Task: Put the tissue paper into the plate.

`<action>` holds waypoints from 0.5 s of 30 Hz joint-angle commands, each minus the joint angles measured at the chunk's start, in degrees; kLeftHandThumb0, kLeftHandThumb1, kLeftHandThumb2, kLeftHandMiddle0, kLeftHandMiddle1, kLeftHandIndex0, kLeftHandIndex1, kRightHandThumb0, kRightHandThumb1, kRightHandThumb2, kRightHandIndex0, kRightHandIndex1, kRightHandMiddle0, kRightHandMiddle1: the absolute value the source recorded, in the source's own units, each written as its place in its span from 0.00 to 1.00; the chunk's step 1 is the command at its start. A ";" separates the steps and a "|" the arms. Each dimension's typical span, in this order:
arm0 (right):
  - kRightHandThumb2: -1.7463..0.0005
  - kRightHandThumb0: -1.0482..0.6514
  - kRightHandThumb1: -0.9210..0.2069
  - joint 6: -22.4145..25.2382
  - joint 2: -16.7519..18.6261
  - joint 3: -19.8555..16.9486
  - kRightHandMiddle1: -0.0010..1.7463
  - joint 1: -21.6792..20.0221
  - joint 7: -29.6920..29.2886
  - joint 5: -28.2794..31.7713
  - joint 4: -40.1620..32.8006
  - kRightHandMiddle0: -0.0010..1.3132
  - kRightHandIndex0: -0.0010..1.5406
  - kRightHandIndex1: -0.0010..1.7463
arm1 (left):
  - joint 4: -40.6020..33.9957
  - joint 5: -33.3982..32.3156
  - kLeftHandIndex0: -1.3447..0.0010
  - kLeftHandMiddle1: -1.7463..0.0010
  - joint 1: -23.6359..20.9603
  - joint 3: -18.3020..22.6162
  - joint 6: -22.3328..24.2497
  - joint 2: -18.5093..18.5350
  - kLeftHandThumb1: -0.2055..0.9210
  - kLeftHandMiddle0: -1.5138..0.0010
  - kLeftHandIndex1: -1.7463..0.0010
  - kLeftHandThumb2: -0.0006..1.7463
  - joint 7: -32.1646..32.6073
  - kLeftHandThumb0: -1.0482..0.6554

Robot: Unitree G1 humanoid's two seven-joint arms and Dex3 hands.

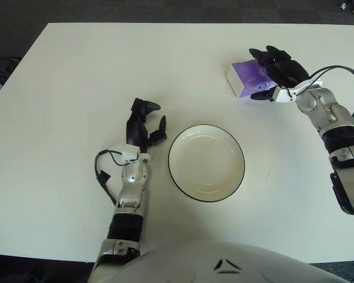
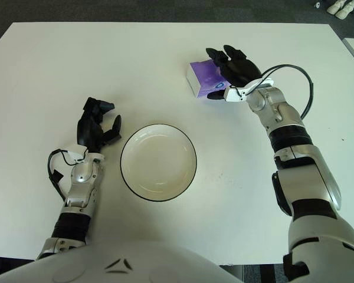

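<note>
The tissue paper will stick out like a block instead of sagging when I carry it, because the white end looks square and straight-edged.
The tissue paper is a small purple pack lying on the white table at the far right. My right hand is spread over the pack's right end. Its dark fingers reach across the top, and the thumb sits by the near edge. The pack still lies flat on the table. A white plate with a dark rim stands empty at the table's middle front. My left hand shows just left of the plate, fingers relaxed and holding nothing.
The table's far edge runs close behind the tissue pack, with dark floor beyond. A black cable loops off my right wrist. Bare tabletop lies between the pack and the plate.
</note>
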 commanded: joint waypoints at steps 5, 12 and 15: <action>0.63 0.05 0.33 -0.94 1.28 3.33 0.11 -3.71 -2.84 -2.52 6.19 0.00 0.00 0.00 | 4.07 0.32 0.69 0.29 4.35 -0.11 2.84 -0.81 0.66 0.59 0.00 0.52 1.09 0.61; 0.62 0.04 0.32 -1.54 2.64 6.18 0.14 -6.05 -5.25 -3.94 11.88 0.00 0.00 0.00 | 3.92 0.11 0.70 0.29 4.47 -0.29 3.13 -0.90 0.66 0.58 0.00 0.51 1.29 0.61; 0.62 0.04 0.32 -1.76 3.17 7.29 0.15 -6.86 -6.08 -4.33 13.91 0.00 0.00 0.00 | 3.92 -0.04 0.70 0.29 4.50 -0.35 3.20 -0.96 0.66 0.58 0.00 0.51 1.27 0.61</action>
